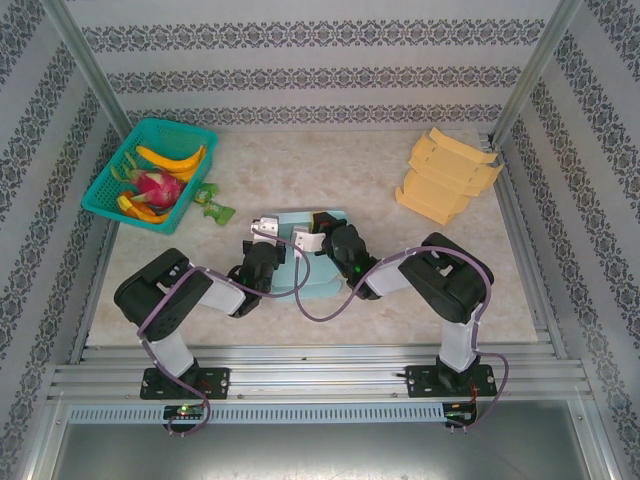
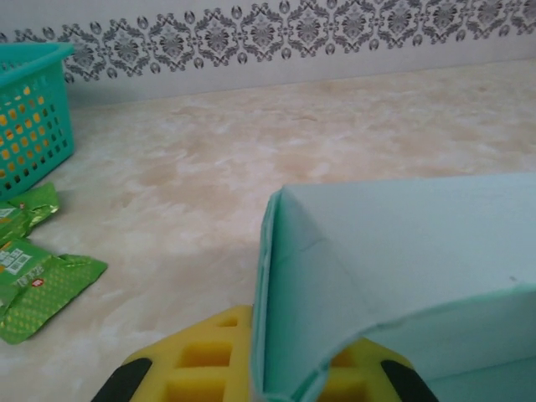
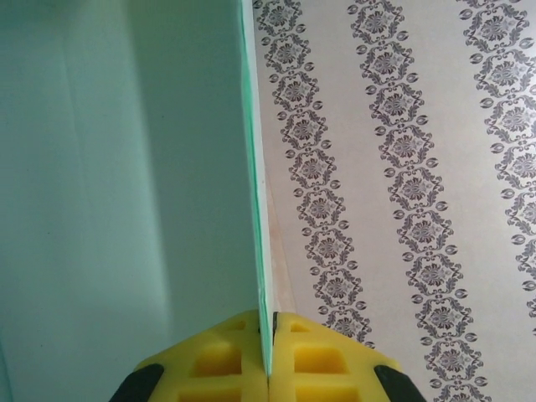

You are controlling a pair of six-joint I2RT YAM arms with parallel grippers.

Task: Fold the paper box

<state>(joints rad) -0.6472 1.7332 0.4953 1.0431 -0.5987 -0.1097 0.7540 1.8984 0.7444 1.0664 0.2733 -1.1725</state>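
Observation:
The paper box's curled side (image 2: 347, 339) is bunching up inside my left gripper. My left gripper should open, move back and put its fingers around the box's straightened side (image 2: 266, 285).
The paper box (image 1: 312, 280) is a pale teal sheet lying at the table's centre, partly folded up between both arms. My left gripper (image 1: 267, 232) is at its left edge. In the left wrist view a raised, curled wall of the box (image 2: 402, 243) runs between the yellow fingers (image 2: 193, 364), and my left gripper (image 2: 264, 381) is shut on it. My right gripper (image 1: 316, 232) is at the box's far edge. In the right wrist view its yellow pads (image 3: 222, 360) press together on the thin edge of an upright teal panel (image 3: 126, 167), so my right gripper (image 3: 270, 360) is shut on it.
A teal basket (image 1: 190, 135) holding bananas and a dragon fruit stands at the back left. Green snack packets (image 1: 212, 203) lie beside it and appear as packets (image 2: 33, 285) left of the box. An unfolded orange box (image 1: 445, 175) sits at the back right.

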